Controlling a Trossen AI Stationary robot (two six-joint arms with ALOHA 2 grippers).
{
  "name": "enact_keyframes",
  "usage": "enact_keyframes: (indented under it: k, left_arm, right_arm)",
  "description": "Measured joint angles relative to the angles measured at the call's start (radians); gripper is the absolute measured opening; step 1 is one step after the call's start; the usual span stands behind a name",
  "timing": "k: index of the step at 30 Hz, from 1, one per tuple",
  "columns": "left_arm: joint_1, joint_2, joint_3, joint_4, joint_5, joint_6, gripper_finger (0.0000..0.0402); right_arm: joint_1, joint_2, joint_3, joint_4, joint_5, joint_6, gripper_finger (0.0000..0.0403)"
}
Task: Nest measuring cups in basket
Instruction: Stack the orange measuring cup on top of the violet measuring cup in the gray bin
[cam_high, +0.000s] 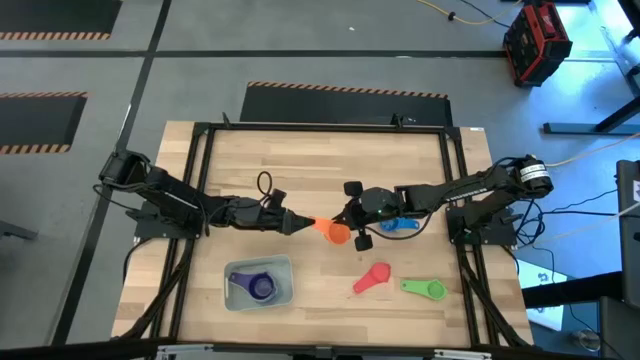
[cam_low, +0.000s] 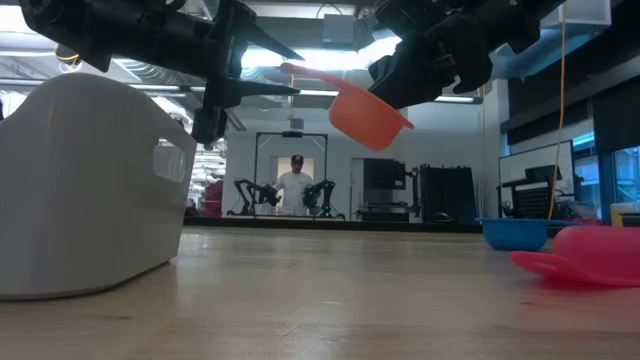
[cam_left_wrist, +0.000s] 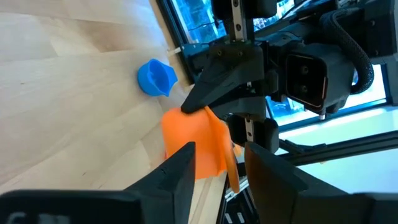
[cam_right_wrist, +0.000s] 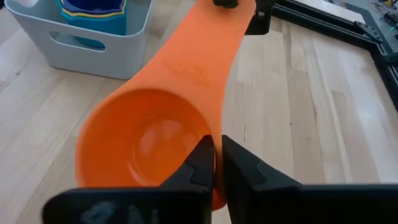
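Note:
The orange cup's rim (cam_low: 402, 118) is pinched in my right gripper. My left gripper should grab the orange cup's handle (cam_low: 313, 74) and nest the cup once my right gripper opens and moves away.
The orange measuring cup (cam_high: 333, 231) hangs above the table's middle between both grippers, bowl toward the right arm and handle toward the left. My right gripper (cam_right_wrist: 217, 163) is shut on its bowl. My left gripper (cam_left_wrist: 221, 167) is open; its fingers stand on either side of the handle's free end (cam_low: 298, 72), and I cannot tell whether they touch it. The basket (cam_high: 232, 292) stands near the table's near edge with a purple cup (cam_high: 262, 288) inside. Blue (cam_high: 400, 226), pink (cam_high: 372, 279) and green (cam_high: 425, 289) cups lie on the table to the right. My right gripper pinches the rim of the orange cup's bowl (cam_right_wrist: 200, 132), on the side away from the handle, one finger inside the bowl and one outside. It comes in slanting from the table's right. The cup is lifted clear (cam_low: 365, 115), with its handle pointing toward the left arm.
A black frame (cam_high: 200, 180) rims the wooden table. The blue cup lies just below my right arm. Bare wood lies between the basket and the pink cup. In the low view a person (cam_low: 296, 185) stands far behind the table between two other arms.

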Motion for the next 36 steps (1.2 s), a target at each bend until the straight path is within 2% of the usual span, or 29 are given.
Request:
enact_keyframes:
  k: [6,10,13,18,27,31,36]
  left_arm:
    - [0.000,0.000,0.000,0.000,0.001,0.002,0.0086]
    - [0.000,0.000,0.000,0.003,0.007,0.007,0.0043]
    - [0.000,-0.001,0.002,0.007,0.010,0.006,0.0010]
    - [-0.001,-0.001,0.002,0.002,0.012,0.008,0.0006]
    - [0.000,-0.001,0.000,-0.005,0.008,0.010,0.0003]
    - [0.000,-0.001,0.000,-0.005,0.006,0.010,0.0002]
    - [0.000,-0.001,0.000,-0.005,0.006,0.010,0.0002]
  right_arm:
    - [0.000,0.000,0.000,0.000,0.000,0.000,0.0026]
    - [0.000,0.000,0.000,-0.001,0.000,0.000,0.0017]
    - [0.000,0.000,0.000,-0.001,0.004,-0.001,0.0025]
    - [0.000,0.000,0.000,0.000,0.003,0.000,0.0051]
    - [0.000,0.000,0.000,0.007,-0.001,0.000,0.0064]
    - [0.000,0.000,0.000,0.007,-0.001,0.000,0.0097]
    - [0.000,0.000,0.000,0.006,-0.001,0.000,0.0160]
